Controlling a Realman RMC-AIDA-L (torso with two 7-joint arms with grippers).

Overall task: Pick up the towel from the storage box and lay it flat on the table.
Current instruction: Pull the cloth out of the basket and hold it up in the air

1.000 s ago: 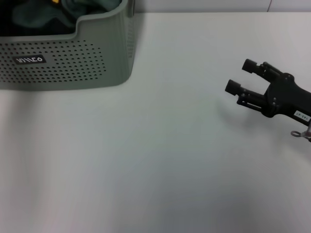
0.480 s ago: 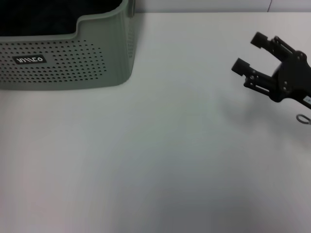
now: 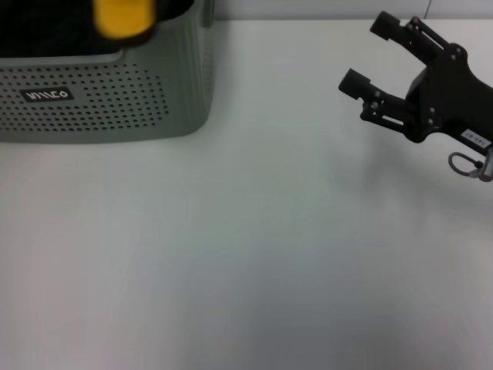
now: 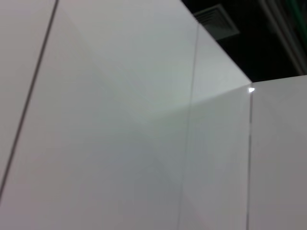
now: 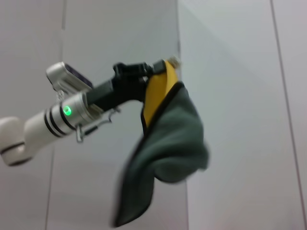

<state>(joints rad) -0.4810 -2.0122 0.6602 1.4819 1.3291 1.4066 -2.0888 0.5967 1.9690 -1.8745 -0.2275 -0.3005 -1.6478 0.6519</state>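
The towel hangs gathered (image 5: 173,143) from just my left gripper, so my right gripper needs to grab the towel's black edge (image 5: 168,102) in the air before it lays the towel flat.
The storage box (image 3: 108,92) stands at the table's far left, its black label facing me. A blurred yellow patch of the towel (image 3: 123,17) shows above the box's rim at the top edge of the head view. In the right wrist view my left gripper (image 5: 146,76) is shut on the towel's (image 5: 172,139) upper edge. The cloth hangs free in the air, yellow face at the top and grey-green face below. My right gripper (image 3: 368,54) is open and empty, above the white table (image 3: 246,254) at the far right.
The left wrist view shows only pale wall panels and a dark vent (image 4: 216,21). The table's far edge runs along the top of the head view.
The towel lay inside the box before; now it is lifted, with yellow showing above the rim. My right gripper has moved farther back and slightly left, still open.
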